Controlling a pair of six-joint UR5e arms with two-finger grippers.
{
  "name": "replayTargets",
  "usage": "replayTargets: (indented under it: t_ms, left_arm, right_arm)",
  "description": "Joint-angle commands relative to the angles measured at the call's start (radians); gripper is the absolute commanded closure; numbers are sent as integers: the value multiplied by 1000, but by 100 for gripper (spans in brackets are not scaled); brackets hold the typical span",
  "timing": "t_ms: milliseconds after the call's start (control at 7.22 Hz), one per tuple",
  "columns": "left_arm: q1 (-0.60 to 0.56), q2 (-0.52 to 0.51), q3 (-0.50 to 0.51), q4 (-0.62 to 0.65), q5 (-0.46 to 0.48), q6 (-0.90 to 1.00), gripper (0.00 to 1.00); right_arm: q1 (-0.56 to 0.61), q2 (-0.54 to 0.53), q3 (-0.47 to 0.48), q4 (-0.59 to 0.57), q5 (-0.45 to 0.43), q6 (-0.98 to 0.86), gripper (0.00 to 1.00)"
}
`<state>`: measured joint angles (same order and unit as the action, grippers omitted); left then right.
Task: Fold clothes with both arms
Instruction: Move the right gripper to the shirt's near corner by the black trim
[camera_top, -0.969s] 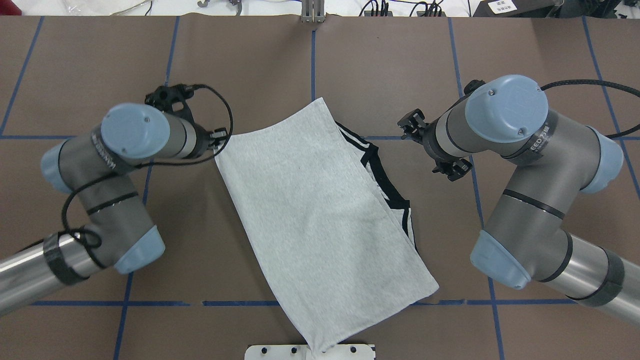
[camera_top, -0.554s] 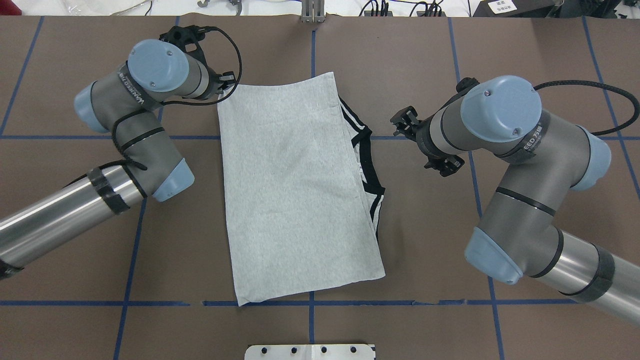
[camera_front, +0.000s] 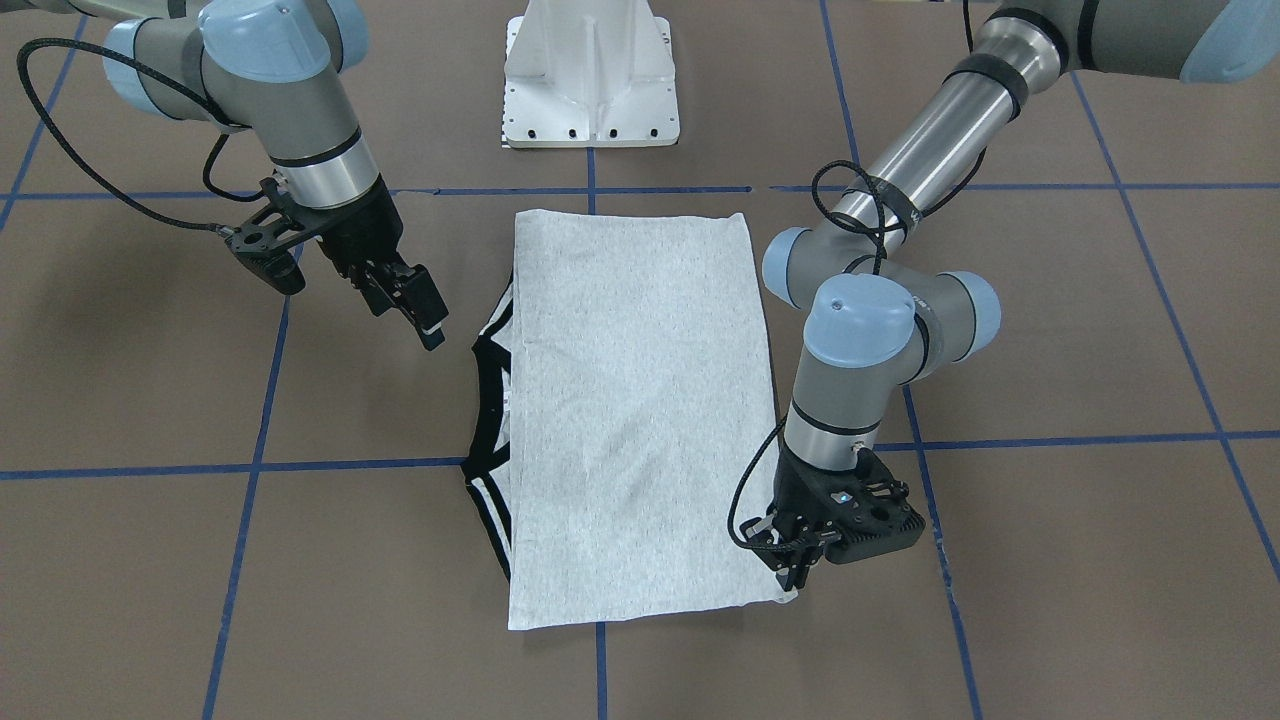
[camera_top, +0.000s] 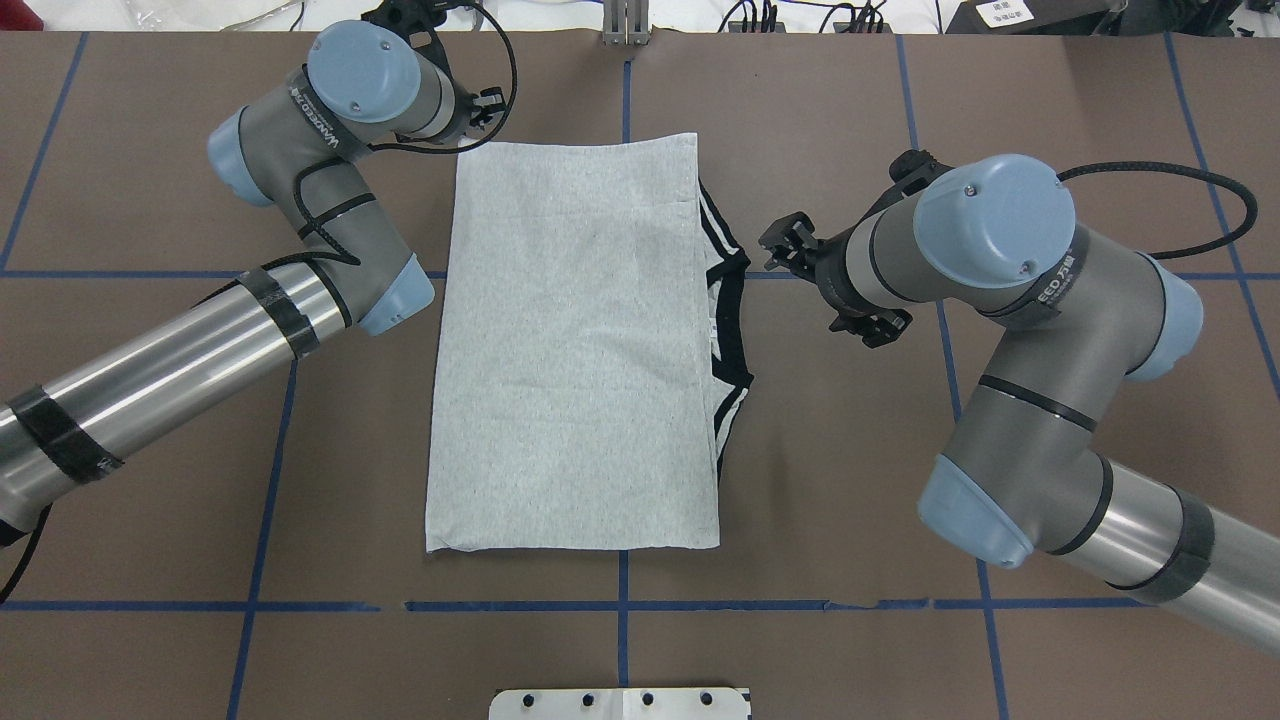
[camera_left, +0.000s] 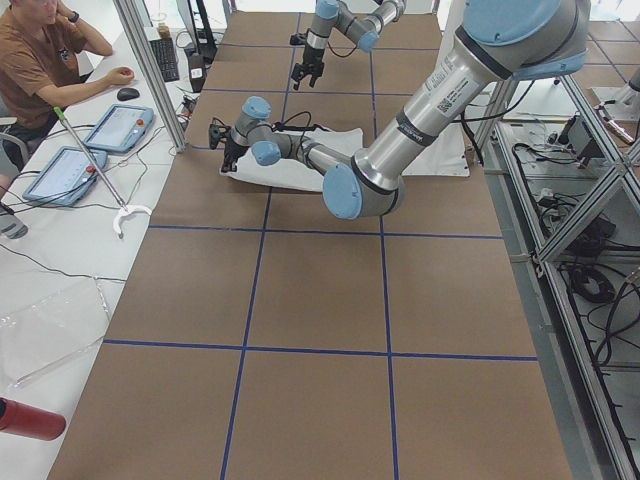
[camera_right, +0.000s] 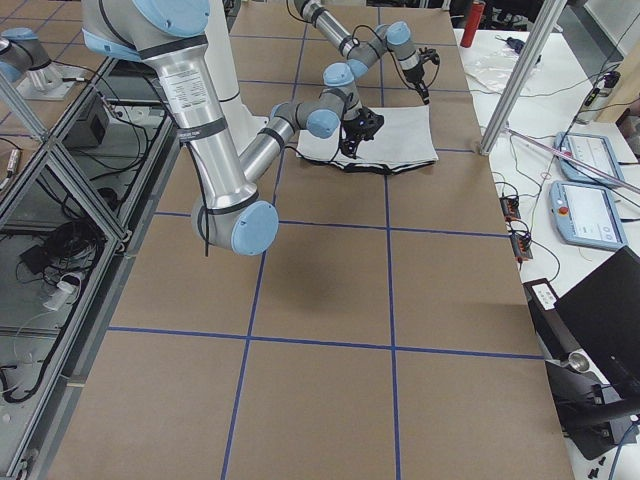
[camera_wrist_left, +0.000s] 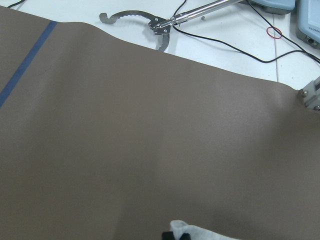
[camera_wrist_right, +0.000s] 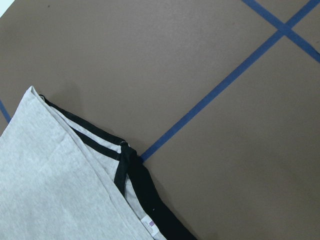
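Observation:
I expect the grey T-shirt's near half (camera_front: 636, 306) to show stripes on top when I fold it over, because a striped cuff (camera_front: 497, 316) peeks out from under it.
The grey T-shirt (camera_top: 570, 350) lies folded as a long rectangle, print hidden, and it also shows in the front view (camera_front: 630, 400). Its black collar (camera_top: 728, 300) and striped cuffs stick out on the right side. My left gripper (camera_front: 795, 578) is shut on the shirt's far left corner, low at the table; the left wrist view shows only a scrap of that corner (camera_wrist_left: 195, 231). My right gripper (camera_front: 410, 318) hangs open and empty above the table, just right of the collar (camera_wrist_right: 145, 190) and apart from it. It also shows in the overhead view (camera_top: 778, 248).
The white pedestal base (camera_front: 590, 90) stands at the table's near edge. Blue tape lines (camera_top: 290, 420) cross the brown table cover. Beyond the far edge lie a metal reaching tool (camera_wrist_left: 150, 25), cables and tablets (camera_left: 120, 125), where a person (camera_left: 40, 60) sits.
My left gripper has pulled the shirt's corner away from the robot and to the right. The shirt swung from skewed to square. My right gripper has drifted slightly left toward the collar.

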<state>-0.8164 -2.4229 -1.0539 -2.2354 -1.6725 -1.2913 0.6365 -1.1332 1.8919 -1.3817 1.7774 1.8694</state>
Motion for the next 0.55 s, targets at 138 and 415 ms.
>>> replayTargets:
  t_ms: [138, 415]
  left_arm:
    - [-10, 201, -299, 0, -163, 7, 17]
    - [-10, 261, -397, 3, -165, 7, 17]
  right_arm:
    - [-121, 65, -46, -13, -4, 7, 0]
    - [-185, 119, -127, -13, -4, 141, 1]
